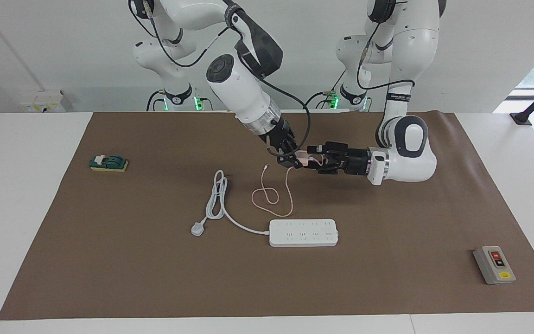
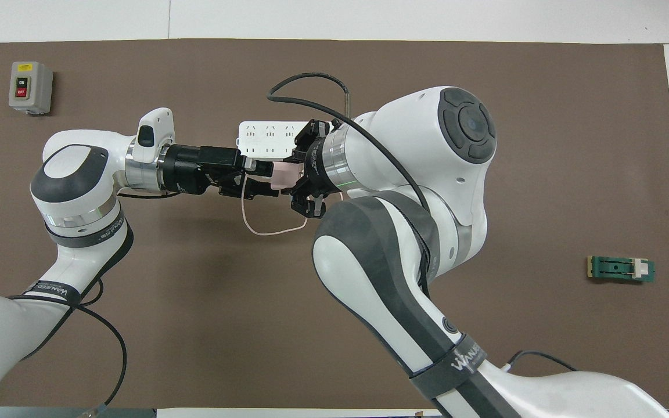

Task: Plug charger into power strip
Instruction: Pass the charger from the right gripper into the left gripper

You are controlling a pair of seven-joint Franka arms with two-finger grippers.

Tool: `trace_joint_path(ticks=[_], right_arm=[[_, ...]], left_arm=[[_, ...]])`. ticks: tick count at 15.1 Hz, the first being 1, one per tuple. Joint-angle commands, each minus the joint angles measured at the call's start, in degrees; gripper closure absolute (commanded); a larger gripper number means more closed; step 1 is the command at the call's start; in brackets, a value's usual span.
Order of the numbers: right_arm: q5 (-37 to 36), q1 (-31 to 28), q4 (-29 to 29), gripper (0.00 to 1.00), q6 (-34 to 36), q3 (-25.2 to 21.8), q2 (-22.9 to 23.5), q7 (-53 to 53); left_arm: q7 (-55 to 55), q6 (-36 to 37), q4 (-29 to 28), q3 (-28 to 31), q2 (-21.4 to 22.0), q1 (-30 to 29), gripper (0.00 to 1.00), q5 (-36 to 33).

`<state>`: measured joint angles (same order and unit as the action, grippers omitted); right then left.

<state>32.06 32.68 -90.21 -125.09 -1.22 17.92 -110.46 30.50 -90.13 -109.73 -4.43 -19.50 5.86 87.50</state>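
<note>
The charger's thin pink cable (image 2: 284, 231) is hanging in a slack loop (image 2: 247, 220), so I expect it to trail along loosely while I take the charger to the power strip.
My right gripper (image 1: 294, 160) is shut on the charger (image 1: 302, 157), a small pale-pink cube held in the air over the mat between the robots and the power strip (image 1: 304, 232). The charger's thin pink cable (image 1: 290, 190) hangs down and loops on the mat. My left gripper (image 1: 312, 157) reaches in level from the left arm's end, open, with its fingers either side of the charger's free end. In the overhead view the charger (image 2: 284, 174) sits between the left gripper (image 2: 268, 179) and the right gripper (image 2: 301, 177). The power strip (image 2: 265, 139) shows partly there.
The strip's thick white cord (image 1: 216, 195) ends in a three-pin plug (image 1: 197, 228) on the mat toward the right arm's end. A grey switch box (image 1: 494, 265) stands at the left arm's end, farthest from the robots. A green part (image 1: 108, 163) lies at the right arm's end.
</note>
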Motion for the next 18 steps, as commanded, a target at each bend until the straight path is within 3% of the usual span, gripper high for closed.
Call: trace_joint_path(ticks=[1,7,10,12,13,18], right_arm=[[-0.51,-0.25,-1.72,1.0,-1.38,0.25,-1.31,1.04],[-0.6,-0.25,-1.72,1.0,-1.21,0.25,-1.31,1.04],[-0.6,-0.25,-1.72,1.0,-1.38,0.25,-1.31,1.12],[-0.51,-0.25,-1.72,1.0,-1.38,0.25,-1.31,1.04],[-0.6,-0.25,-1.72,1.0,-1.38,0.25,-1.31,1.12],[-0.6,-0.25,-1.72,1.0,-1.12,0.25,-1.31,1.04]], left_arm=[[2.19,-1.63,-2.42,0.66,2.19,0.82,0.07,2.14],[7.64,-1.63,-2.86,0.74,2.27,1.17,0.35,2.15],[7.73,-2.07,-2.95,0.74,2.27,1.17,0.77,2.15],[8.17,-2.86,-3.04,0.74,2.27,1.09,0.95,2.23],[8.78,-3.12,-3.04,0.74,2.27,1.08,1.0,2.15],[9.05,-3.04,-2.95,0.74,2.27,1.08,1.0,2.15]])
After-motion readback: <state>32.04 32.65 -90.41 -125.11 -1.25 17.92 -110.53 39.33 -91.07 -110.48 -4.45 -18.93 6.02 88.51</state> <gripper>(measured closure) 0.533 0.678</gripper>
